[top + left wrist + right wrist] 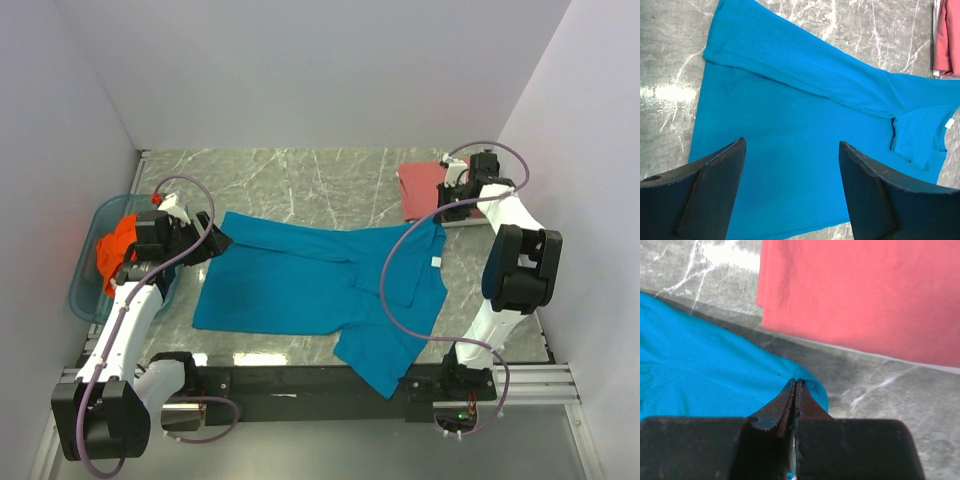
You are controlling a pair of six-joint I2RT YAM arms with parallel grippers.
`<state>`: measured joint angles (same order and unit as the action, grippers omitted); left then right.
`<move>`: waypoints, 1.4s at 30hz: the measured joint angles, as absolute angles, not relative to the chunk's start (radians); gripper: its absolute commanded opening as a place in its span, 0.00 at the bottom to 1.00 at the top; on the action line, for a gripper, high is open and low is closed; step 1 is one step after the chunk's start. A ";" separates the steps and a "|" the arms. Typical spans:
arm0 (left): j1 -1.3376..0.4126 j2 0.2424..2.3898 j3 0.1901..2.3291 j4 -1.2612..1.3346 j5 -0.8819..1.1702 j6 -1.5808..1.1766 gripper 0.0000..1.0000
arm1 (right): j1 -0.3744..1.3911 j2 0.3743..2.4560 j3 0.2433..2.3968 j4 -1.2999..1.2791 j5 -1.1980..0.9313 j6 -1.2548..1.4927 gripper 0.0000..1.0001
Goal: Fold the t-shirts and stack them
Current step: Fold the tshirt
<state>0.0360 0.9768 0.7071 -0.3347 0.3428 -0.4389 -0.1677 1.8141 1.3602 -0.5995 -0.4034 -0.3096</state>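
Note:
The robot's right gripper has hold of the teal t-shirt's back corner and the teal t-shirt's far edge (345,233) is sagging, so the gripper should go on pulling toward the red t-shirt (420,190) until that edge is straight.
The teal blue t-shirt (300,285) (790,100) (700,355) lies spread across the table, its far long edge folded over and one sleeve hanging toward the front edge. My left gripper (215,240) (792,142) hovers open over the shirt's left end, with nothing between its fingers. My right gripper (443,213) (796,382) is shut on the teal shirt's back right corner. The dusty red t-shirt (420,185) (947,40) (865,295) lies folded flat just beyond it. The bright orange t-shirt (118,250) sits bunched in the tub at the left.
A translucent blue tub (90,290) stands at the table's left edge beside my left arm. White walls close in the grey marble table (300,180) on three sides. The arms' black base rail (300,380) runs along the front edge.

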 measured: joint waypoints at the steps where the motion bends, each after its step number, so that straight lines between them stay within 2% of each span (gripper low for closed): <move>1: 0.036 0.977 0.707 -0.335 0.343 -0.439 0.80 | -0.167 1.814 1.367 -0.600 -0.400 -0.311 0.00; 20: 0.036 0.977 0.707 -0.334 0.343 -0.438 0.80 | -0.155 1.816 1.556 -0.625 -0.353 -0.311 0.00; 35: 0.036 0.977 0.707 -0.334 0.342 -0.435 0.80 | -0.150 1.924 1.727 -0.623 -0.294 -0.286 0.00; 36: 0.036 0.977 0.707 -0.334 0.342 -0.435 0.80 | -0.150 1.933 1.735 -0.624 -0.290 -0.284 0.04; 37: 0.036 0.977 0.707 -0.334 0.342 -0.435 0.80 | -0.150 1.942 1.745 -0.626 -0.284 -0.280 0.17; 40: 0.036 0.975 0.707 -0.333 0.343 -0.437 0.80 | -0.150 1.965 1.787 -0.631 -0.266 -0.272 0.29; 41: 0.036 0.973 0.707 -0.333 0.344 -0.440 0.80 | -0.150 1.966 1.792 -0.628 -0.260 -0.271 0.39; 42: 0.036 0.970 0.707 -0.333 0.344 -0.441 0.80 | -0.150 1.965 1.794 -0.626 -0.255 -0.270 0.43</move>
<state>0.0360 0.9703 0.7071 -0.3332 0.3435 -0.4412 -0.1497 1.9652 1.7943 -0.6262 -0.2546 -0.2699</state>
